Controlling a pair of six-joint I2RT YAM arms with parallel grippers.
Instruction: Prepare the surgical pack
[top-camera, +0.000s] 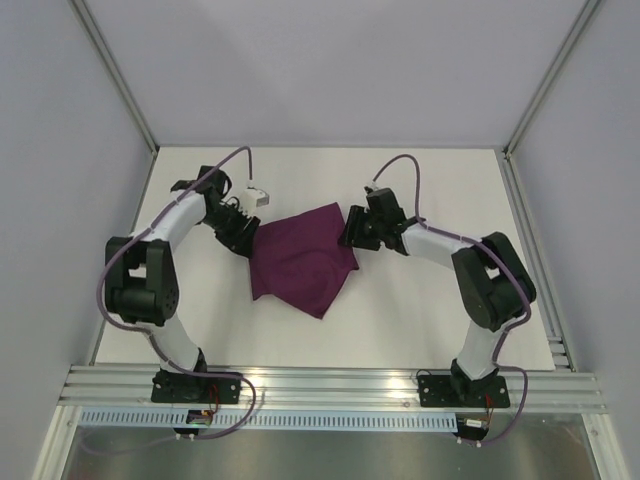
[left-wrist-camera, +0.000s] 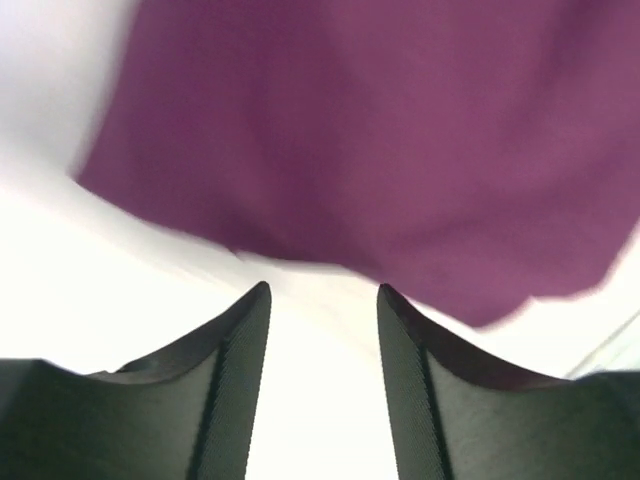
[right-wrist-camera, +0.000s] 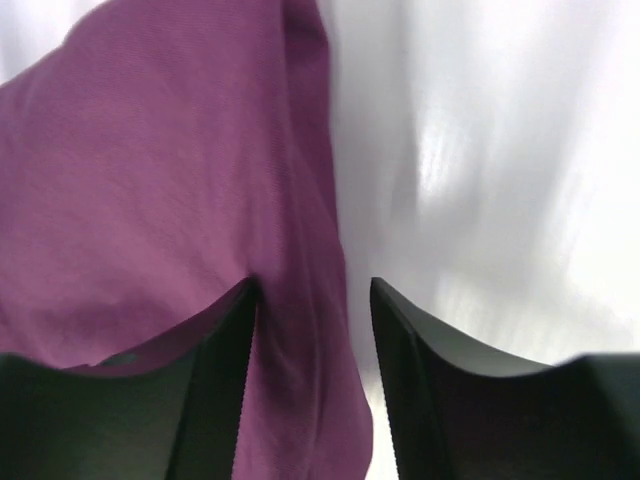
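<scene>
The drape's near corner (top-camera: 321, 312) sticks out past its slanting near edge (top-camera: 284, 297), so next my left gripper moves down and pinches that edge of the drape while my right gripper works next to it.
The surgical pack is a plum-purple drape (top-camera: 303, 258) lying folded and rumpled on the white table, mid-field. My left gripper (top-camera: 243, 240) is at its left edge; in the left wrist view the gripper (left-wrist-camera: 323, 290) is open, with bare table between the fingers and the drape (left-wrist-camera: 380, 140) just ahead of the tips. My right gripper (top-camera: 349, 232) is at the drape's upper right corner; in the right wrist view it (right-wrist-camera: 312, 288) is open, with the drape's edge (right-wrist-camera: 170, 200) lying between the jaws, which are apart from the cloth.
A small white-grey piece is part of the left gripper. The white table (top-camera: 420, 320) is fenced by grey walls with metal posts left and right. A metal rail (top-camera: 330, 385) runs along the near edge by the arm bases.
</scene>
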